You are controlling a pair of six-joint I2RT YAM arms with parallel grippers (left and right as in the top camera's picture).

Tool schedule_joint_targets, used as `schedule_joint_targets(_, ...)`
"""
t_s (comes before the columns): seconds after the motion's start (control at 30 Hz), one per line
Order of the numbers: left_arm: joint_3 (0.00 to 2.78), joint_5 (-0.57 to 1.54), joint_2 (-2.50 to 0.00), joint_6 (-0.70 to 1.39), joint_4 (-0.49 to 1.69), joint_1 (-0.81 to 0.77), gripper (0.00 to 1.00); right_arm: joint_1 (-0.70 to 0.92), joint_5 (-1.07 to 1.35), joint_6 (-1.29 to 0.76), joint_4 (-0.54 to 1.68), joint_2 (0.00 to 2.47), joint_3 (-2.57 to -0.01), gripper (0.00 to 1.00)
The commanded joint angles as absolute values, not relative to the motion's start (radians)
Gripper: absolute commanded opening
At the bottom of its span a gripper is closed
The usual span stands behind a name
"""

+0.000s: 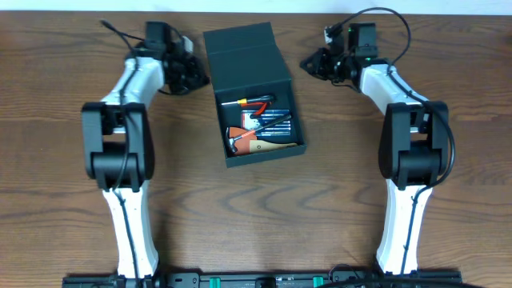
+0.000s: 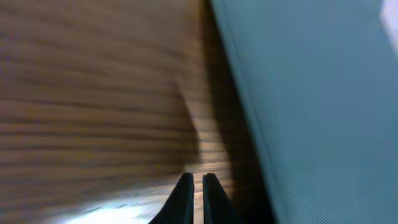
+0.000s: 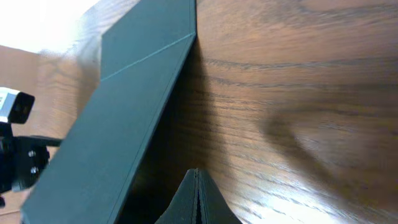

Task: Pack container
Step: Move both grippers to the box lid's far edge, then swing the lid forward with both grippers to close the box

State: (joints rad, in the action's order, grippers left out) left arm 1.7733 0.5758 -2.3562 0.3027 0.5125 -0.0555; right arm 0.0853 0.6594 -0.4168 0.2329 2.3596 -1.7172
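Note:
I should bring both grippers in on the lid's sides and swing the lid over the tools [image 1: 260,126], because there is a gap between my right gripper and the open lid's edge [image 1: 281,56].
The container [image 1: 240,56], a dark teal-black square box, stands mid-table with its flap lid open and leaning back. Several hand tools [image 1: 260,128] with orange, red and wooden handles lie inside it. My left gripper [image 1: 198,78] is shut and empty, low over the wood just left of the container's rear wall. In the left wrist view its tips [image 2: 194,180] nearly touch, with the container's side [image 2: 311,93] close on the right. My right gripper [image 1: 308,63] is shut and empty, right of the lid. Its tips [image 3: 197,172] press together beside the container's wall [image 3: 124,124].
The wooden table [image 1: 72,224] stretches to both sides and in front of the box. Both arm bases [image 1: 256,280] sit at the near edge. A black and white part of the left arm [image 3: 15,149] shows beyond the box in the right wrist view.

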Motion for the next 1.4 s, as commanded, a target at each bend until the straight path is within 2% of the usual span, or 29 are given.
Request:
schedule_joint_targets(0.0, 1.763, 0.564, -2.395, 0.308, 0.51, -0.06, 0.06, 0.107, 0.606, -0.395, 0.224, 2.396, -1.72, 0.01)
schedule_joint_targets(0.13, 1.763, 0.579, -2.4, 0.308, 0.455, -0.076, 0.06, 0.118, 0.615, -0.395, 0.221, 2.428, -1.72, 0.01)
schedule_joint_targets(0.37, 1.763, 0.783, -2.4, 0.374, 0.223, -0.078, 0.06, 0.119, 0.712, -0.4, 0.133, 2.441, -1.72, 0.01)
schedule_joint_targets(0.6, 1.763, 0.852, -2.4, 0.402, 0.192, -0.078, 0.06, 0.113, 0.825, -0.464, 0.02, 2.441, -1.72, 0.01)
schedule_joint_targets(0.83, 1.763, 0.861, -2.4, 0.402, 0.194, -0.077, 0.06, 0.099, 0.889, -0.479, 0.012, 2.439, -1.72, 0.01)
schedule_joint_targets(1.0, 1.763, 0.955, -2.389, 0.402, 0.11, -0.077, 0.06, 0.083, 0.955, -0.508, 0.002, 2.411, -1.72, 0.01)
schedule_joint_targets(1.17, 1.763, 0.941, -2.302, 0.366, 0.13, -0.081, 0.06, 0.072, 0.928, -0.516, 0.061, 2.303, -1.72, 0.01)
schedule_joint_targets(1.37, 1.763, 0.818, -2.164, 0.22, 0.352, -0.112, 0.06, 0.091, 0.826, -0.424, 0.188, 2.142, -1.72, 0.01)
